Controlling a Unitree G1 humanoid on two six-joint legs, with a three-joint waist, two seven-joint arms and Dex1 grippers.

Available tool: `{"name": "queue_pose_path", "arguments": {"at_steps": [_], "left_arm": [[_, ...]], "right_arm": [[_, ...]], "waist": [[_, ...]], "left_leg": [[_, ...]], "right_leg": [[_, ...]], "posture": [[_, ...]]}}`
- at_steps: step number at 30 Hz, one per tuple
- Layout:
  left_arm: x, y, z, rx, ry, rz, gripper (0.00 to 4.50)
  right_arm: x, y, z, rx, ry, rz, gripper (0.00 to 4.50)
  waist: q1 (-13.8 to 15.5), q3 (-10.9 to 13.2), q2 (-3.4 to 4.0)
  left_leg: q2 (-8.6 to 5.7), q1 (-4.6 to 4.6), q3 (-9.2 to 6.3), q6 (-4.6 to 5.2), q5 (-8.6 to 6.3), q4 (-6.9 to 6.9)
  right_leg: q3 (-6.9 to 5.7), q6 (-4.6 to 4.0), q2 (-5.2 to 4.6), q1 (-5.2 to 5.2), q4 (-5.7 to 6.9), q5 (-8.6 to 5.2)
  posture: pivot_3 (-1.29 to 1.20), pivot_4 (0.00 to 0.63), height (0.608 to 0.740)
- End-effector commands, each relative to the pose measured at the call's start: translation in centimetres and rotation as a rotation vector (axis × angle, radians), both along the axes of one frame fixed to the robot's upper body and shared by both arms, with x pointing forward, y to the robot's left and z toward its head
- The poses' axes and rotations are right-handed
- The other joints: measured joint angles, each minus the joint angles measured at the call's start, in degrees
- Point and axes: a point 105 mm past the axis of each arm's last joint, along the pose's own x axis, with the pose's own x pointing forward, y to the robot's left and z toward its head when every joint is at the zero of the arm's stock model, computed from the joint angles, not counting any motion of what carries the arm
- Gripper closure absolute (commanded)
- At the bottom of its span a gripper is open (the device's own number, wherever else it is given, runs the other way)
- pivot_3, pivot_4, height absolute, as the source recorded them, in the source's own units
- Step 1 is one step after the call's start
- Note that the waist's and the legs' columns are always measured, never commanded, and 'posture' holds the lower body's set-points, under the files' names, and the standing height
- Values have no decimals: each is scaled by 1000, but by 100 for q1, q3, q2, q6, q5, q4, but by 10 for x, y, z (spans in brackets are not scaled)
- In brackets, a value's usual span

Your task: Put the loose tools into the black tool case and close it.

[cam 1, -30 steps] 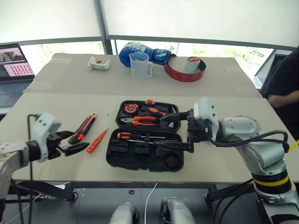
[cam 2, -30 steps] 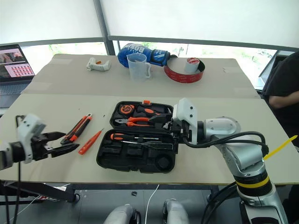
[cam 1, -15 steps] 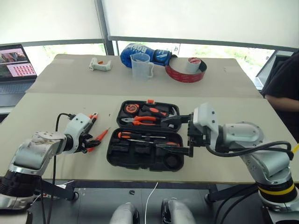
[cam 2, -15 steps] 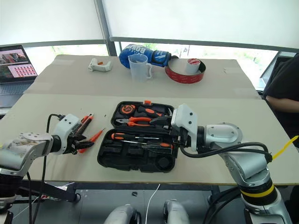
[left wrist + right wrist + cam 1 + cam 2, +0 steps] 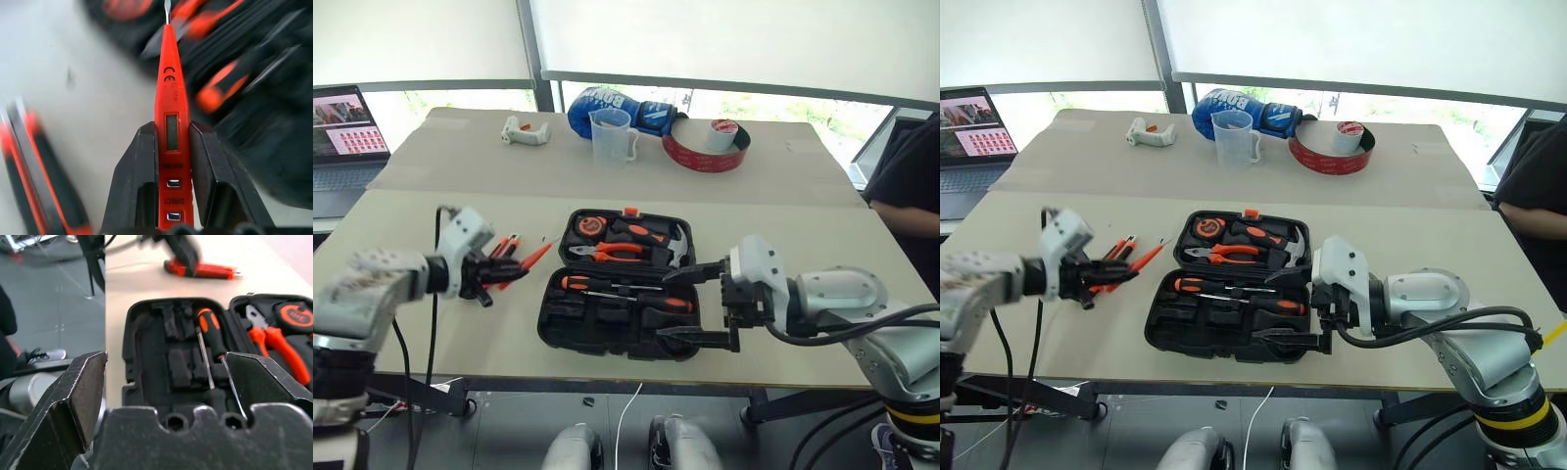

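Next, my left gripper turns the slim all-orange screwdriver [image 5: 538,256], which slants toward the far half of the case, until it is parallel to the orange-and-black screwdrivers [image 5: 577,283]. Then it should put it down next to them.
The black tool case [image 5: 592,323] lies open in the middle of the table. Two orange-and-black screwdrivers [image 5: 607,285] rest in its near half. My left gripper [image 5: 499,271] hovers just left of the case, shut on the slim all-orange screwdriver [image 5: 168,122], whose tip points toward the case. The orange-black utility knife [image 5: 505,245] lies on the table beyond that gripper. My right gripper [image 5: 695,305] hangs open over the case's right end, with nothing between its fingers [image 5: 80,391].
Pliers [image 5: 617,252], a hammer and a tape measure [image 5: 586,226] fill the case's far half. At the back stand a blue boxing glove [image 5: 607,104], a clear measuring cup [image 5: 612,137], a red tape roll [image 5: 705,149] and a white part [image 5: 524,130]. A laptop [image 5: 347,122] sits far left, a person [image 5: 913,186] at the right.
My left gripper shut on the slim orange screwdriver and lifted it off the table. The right gripper stayed open and moved toward the near edge of the table.
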Motion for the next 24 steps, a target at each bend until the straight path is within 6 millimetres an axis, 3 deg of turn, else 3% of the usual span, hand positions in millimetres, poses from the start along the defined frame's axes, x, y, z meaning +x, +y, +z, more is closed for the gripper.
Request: {"name": "queue_pose_path", "arguments": {"at_steps": [1,10,16,24], "left_arm": [[-5,-21,-10,99,35,-225,4060],[5,-54,-34,279,76,-501,4060],[20,-56,-48,368,88,-498,4060],[19,-60,-58,365,175,-491,4060]], "right_arm": [[-6,1,9,11,-55,21,0],[-6,-2,7,20,-76,-45,0],[-11,-4,5,28,-86,-92,0],[-11,-6,3,35,-96,-134,0]], "waist": [[7,1,4],[4,3,0],[-21,3,-1],[-25,3,-1]], "left_leg": [[0,1,1,1,0,0],[5,-9,4,13,0,4],[7,-14,4,21,-4,5],[6,-17,3,29,-8,13]], "right_leg": [[-1,6,4,3,-4,-3],[2,49,85,13,-32,-12],[3,51,87,12,-40,-13],[5,61,85,14,-41,-11]], "posture": [[0,150,714],[0,150,714],[0,150,714],[0,150,714]]}}
